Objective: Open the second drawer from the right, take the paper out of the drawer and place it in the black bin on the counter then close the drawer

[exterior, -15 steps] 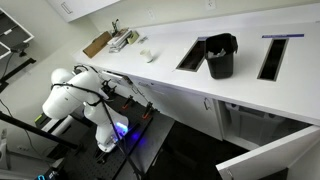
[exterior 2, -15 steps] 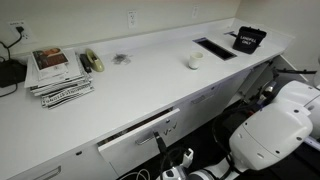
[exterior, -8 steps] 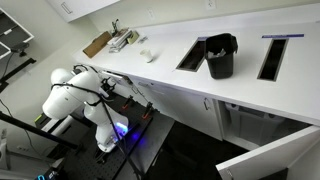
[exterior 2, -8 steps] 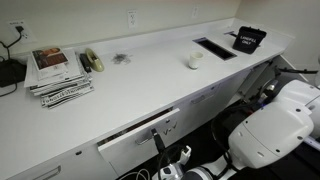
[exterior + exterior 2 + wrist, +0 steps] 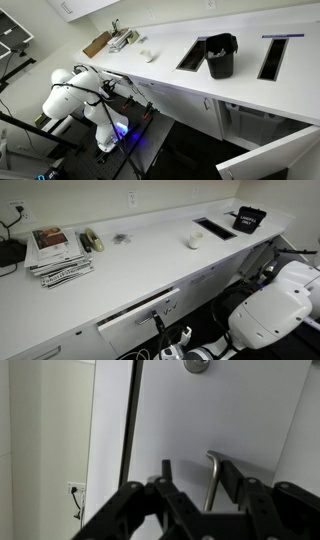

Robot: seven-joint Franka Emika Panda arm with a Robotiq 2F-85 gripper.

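Note:
The drawer's bar handle (image 5: 212,482) sits by one finger of my open gripper, so I should grip the handle (image 5: 213,464) with both fingers before I pull the drawer further out.
My gripper (image 5: 200,468) is below the counter edge at a white drawer front (image 5: 240,410). Its two black fingers stand apart on either side of the drawer's metal bar handle (image 5: 212,485), which lies close to one finger. In an exterior view the drawer (image 5: 140,313) is pulled out a little, with the gripper (image 5: 158,321) at its handle. The white arm (image 5: 70,95) reaches under the counter. The black bin (image 5: 220,56) stands on the counter and shows in both exterior views (image 5: 248,220). No paper shows in the drawer; its inside is hidden.
A stack of magazines (image 5: 60,252) and a small white cup are on the white counter (image 5: 150,260). Rectangular cut-outs (image 5: 190,55) (image 5: 276,55) sit in the counter beside the bin. A white cabinet door (image 5: 270,160) stands open low down.

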